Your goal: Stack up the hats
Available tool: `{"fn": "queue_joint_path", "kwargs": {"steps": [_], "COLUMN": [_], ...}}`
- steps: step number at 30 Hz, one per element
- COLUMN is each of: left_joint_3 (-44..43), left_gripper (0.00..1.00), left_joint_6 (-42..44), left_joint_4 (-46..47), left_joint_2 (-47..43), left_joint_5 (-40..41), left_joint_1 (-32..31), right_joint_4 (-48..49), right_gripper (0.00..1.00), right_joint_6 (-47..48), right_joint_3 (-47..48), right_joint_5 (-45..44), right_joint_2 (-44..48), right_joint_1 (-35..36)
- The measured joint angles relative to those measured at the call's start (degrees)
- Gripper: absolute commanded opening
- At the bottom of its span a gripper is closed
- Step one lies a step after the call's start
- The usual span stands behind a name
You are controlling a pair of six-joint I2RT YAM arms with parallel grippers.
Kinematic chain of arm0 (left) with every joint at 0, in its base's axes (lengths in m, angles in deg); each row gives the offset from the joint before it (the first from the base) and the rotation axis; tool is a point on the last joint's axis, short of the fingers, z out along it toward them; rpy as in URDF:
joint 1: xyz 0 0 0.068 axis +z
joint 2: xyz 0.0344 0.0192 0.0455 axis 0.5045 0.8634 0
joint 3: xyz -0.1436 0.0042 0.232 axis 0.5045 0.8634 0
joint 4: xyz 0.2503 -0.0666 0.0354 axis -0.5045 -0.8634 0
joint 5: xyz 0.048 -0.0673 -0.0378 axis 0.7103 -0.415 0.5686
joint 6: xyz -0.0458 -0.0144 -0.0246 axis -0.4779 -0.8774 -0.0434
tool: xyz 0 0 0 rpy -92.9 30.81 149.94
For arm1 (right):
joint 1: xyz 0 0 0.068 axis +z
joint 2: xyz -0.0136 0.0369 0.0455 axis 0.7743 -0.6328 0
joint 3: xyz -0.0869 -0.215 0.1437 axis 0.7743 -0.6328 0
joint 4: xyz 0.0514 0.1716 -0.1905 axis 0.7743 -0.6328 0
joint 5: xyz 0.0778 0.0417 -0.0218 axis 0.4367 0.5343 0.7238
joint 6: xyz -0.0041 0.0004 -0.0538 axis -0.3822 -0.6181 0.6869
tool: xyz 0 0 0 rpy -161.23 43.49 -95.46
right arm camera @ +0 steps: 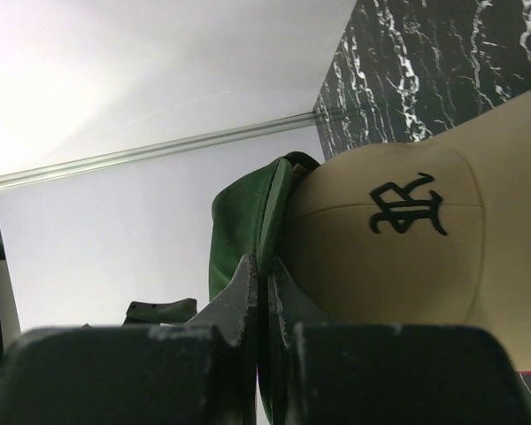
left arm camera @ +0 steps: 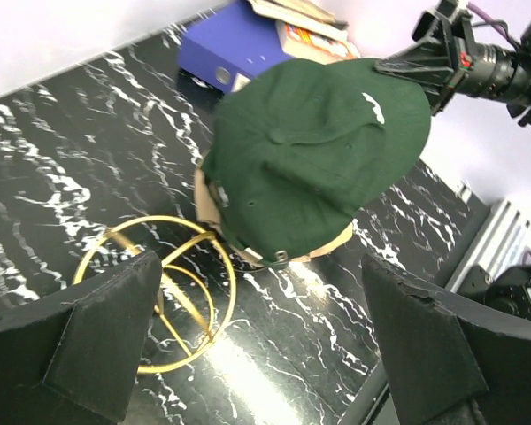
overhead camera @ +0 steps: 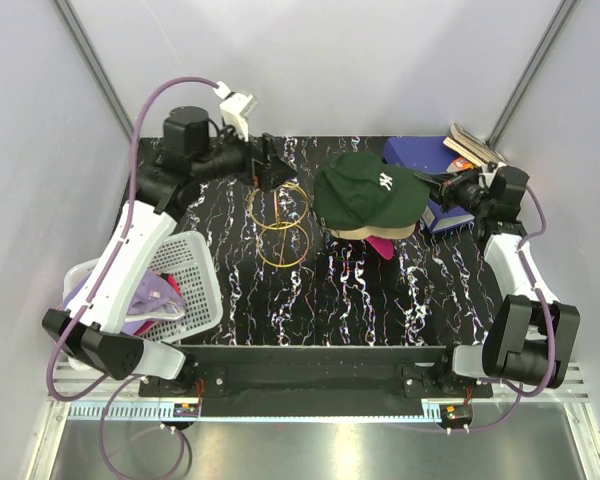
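Note:
The green hat's top (overhead camera: 355, 192) is over the tan hat (overhead camera: 358, 234). My right gripper should go on lowering the green hat's rim until the green hat's top covers the tan hat, and then let go.
A dark green hat (overhead camera: 365, 190) with a white emblem lies on top of a tan hat (overhead camera: 375, 232), and a magenta hat (overhead camera: 382, 246) peeks out beneath them at mid table. My right gripper (overhead camera: 427, 183) is shut on the green hat's brim (right arm camera: 239, 221), right beside the tan hat (right arm camera: 389, 257). At the back left, my left gripper (overhead camera: 270, 165) hangs open and holds nothing. Its wrist view looks down on the green hat (left arm camera: 319, 150) from above the table. A lavender hat (overhead camera: 150, 295) lies in the white basket (overhead camera: 195, 265) at the left.
Gold wire rings (overhead camera: 280, 225) lie on the black marble table just left of the hat pile, below the left gripper (left arm camera: 265, 354). A blue binder (overhead camera: 420, 155) and a book (overhead camera: 470, 145) sit at the back right. Grey walls close in the sides.

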State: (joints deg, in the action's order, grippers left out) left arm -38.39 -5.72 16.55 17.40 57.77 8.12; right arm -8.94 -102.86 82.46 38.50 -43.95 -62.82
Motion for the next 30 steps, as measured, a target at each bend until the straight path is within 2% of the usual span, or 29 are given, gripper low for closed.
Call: {"fn": "queue_joint_path", "kwargs": {"steps": [10,19,26,30], "left_joint_3": [0.11,4.48,5.92,10.78], "left_gripper": [0.99,0.99,0.98,0.98], "left_joint_6": [-0.63,-5.38,-9.11,-11.08], "left_joint_4": [2.78,13.92,18.80,24.70], "left_joint_2": [3.78,7.82,16.48,17.53], "left_joint_5": [0.85,1.18,4.09,3.02], "left_joint_1": [-4.83,-8.26,-9.53,-9.66], "right_joint_4": [-0.04,1.75,7.23,9.84], "right_gripper": [0.00,0.00,0.00,0.00], "right_joint_6": [2.43,4.55,4.61,5.07], "right_joint_3": [-6.49,-7.02,-10.56,-10.67], "right_joint_5": [0.09,0.85,2.86,4.26], "right_joint_2": [-0.37,-3.56,-6.36,-8.52], "right_joint_1": [-1.60,-1.99,-4.15,-5.03]}}
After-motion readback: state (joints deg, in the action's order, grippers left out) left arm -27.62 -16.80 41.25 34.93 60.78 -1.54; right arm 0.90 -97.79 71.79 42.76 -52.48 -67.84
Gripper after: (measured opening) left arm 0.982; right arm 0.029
